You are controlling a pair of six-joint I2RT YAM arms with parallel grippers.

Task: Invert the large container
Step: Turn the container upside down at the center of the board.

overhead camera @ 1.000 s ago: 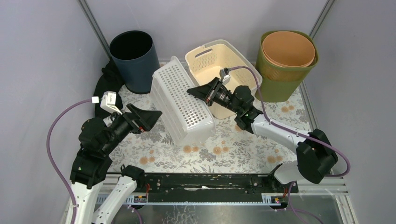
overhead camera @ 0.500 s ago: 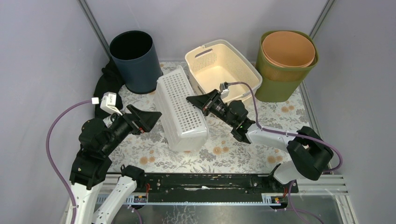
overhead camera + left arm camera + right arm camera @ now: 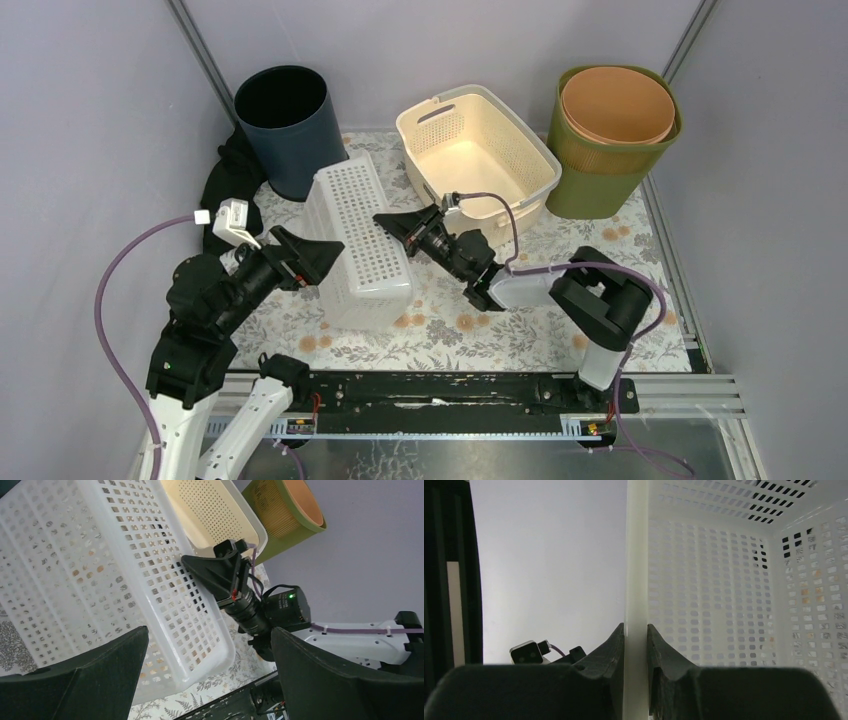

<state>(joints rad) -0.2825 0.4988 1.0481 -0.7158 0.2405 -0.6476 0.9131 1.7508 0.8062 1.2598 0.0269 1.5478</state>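
Note:
My right gripper should keep lowering the container's rim, because the container's perforated side point(image 3: 358, 222) faces up and the mat point(image 3: 335, 342) below is clear. It should let go when the container rests there.
The large white perforated container point(image 3: 358, 235) is held on its side over the floral mat, tilted, a long perforated side wall facing up. My right gripper point(image 3: 388, 222) is shut on its right rim; in the right wrist view the rim edge point(image 3: 636, 580) runs straight between the two fingers point(image 3: 611, 645). My left gripper point(image 3: 330, 252) is open and empty, by the middle of the container's long left side. In the left wrist view the container point(image 3: 120, 580) fills the space ahead between the spread fingers point(image 3: 90, 670).
A cream basket point(image 3: 478, 155) stands behind the right arm. A dark blue bin point(image 3: 287, 128) is at the back left with black cloth point(image 3: 228, 175) beside it. A green basket holding an orange pot point(image 3: 612, 125) is at the back right.
The right gripper has swung the container's rim leftward and down, with the container still on its side. The left gripper has stayed in place.

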